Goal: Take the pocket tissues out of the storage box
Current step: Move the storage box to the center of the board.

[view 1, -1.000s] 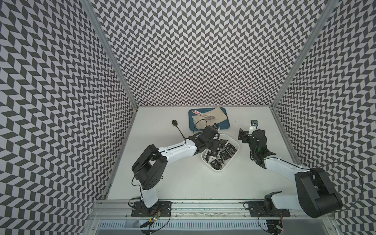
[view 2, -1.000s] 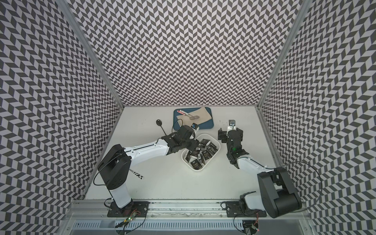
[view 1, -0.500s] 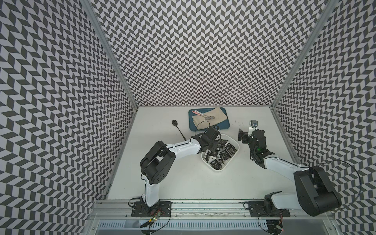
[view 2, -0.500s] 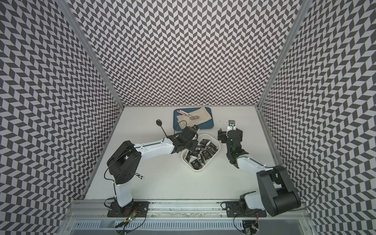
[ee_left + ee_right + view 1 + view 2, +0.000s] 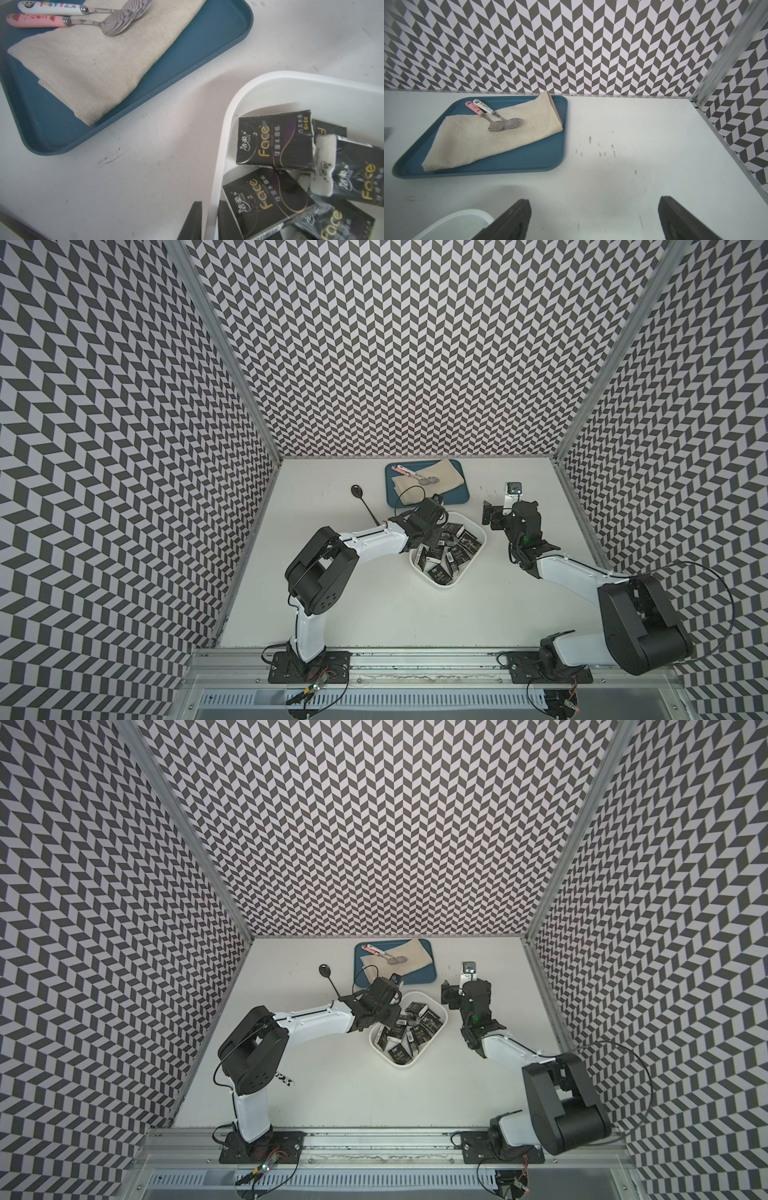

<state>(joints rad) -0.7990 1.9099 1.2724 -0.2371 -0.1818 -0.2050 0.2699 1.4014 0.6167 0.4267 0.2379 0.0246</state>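
Observation:
I keep pulling with my left gripper, whose fingers pinch the storage box's rim [image 5: 220, 172] with open space toward the black spoon [image 5: 366, 505], until the storage box stands straight.
The white storage box [image 5: 441, 587] [image 5: 400, 1065] sits mid-table with several black pocket tissues [image 5: 451, 556] [image 5: 409, 1036] piled loosely inside. My left gripper [image 5: 430, 533] [image 5: 384, 1016] is at the box's left wall. In the left wrist view the gripper [image 5: 209, 204] is shut on the rim [image 5: 224, 133], one finger outside and one inside beside a "Face" packet [image 5: 274, 141]. My right gripper [image 5: 500, 502] [image 5: 459, 981] hovers right of the box. Its wrist view shows it [image 5: 593, 202] open over bare table, with the box corner [image 5: 452, 220] just beside one finger.
A blue tray [image 5: 461, 499] [image 5: 529, 164] with a beige cloth and two spoons [image 5: 496, 124] lies behind the box. A black spoon [image 5: 360, 497] lies on the table to the left. Patterned walls close three sides.
My left gripper has closed onto the box rim, and the left arm's elbow has swung to the right. The right arm has moved slightly to the left and toward the back, open.

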